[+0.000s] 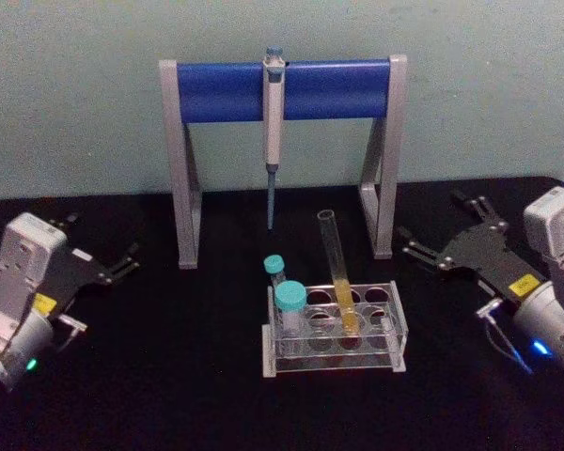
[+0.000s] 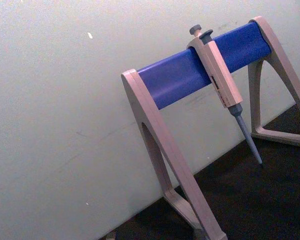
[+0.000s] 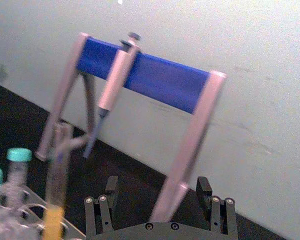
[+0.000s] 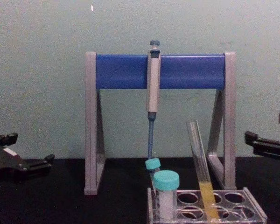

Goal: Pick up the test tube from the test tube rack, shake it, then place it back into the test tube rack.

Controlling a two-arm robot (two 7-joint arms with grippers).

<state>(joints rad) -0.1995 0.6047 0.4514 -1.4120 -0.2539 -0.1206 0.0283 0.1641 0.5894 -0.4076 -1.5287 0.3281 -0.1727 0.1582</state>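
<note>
The test tube (image 4: pixel 199 154) leans at an angle in its roomy hole (image 4: pixel 210 204), so it will slip out and the rack will stay put when the robot lifts.
The test tube (image 1: pixel 336 272) stands tilted in the test tube rack (image 1: pixel 331 368) at the table's front centre, with yellow-orange liquid in its lower part. The chest view shows the test tube (image 4: pixel 200 163) leaning left out of the rack (image 4: pixel 255 205). My right gripper (image 1: pixel 432 224) hangs open to the right of the rack, apart from the tube. In the right wrist view, my right gripper (image 3: pixel 157 189) holds nothing, and the test tube (image 3: pixel 57 170) lies off to one side. My left gripper (image 1: pixel 103 240) rests open at the far left, away from the rack.
A grey-and-blue pipette stand (image 1: pixel 282 91) stands behind the rack with a pipette (image 1: pixel 274 122) hanging from its bar. Two teal-capped tubes (image 1: pixel 289 305) sit in the rack's left holes. The black tabletop lies bare on both sides of the rack.
</note>
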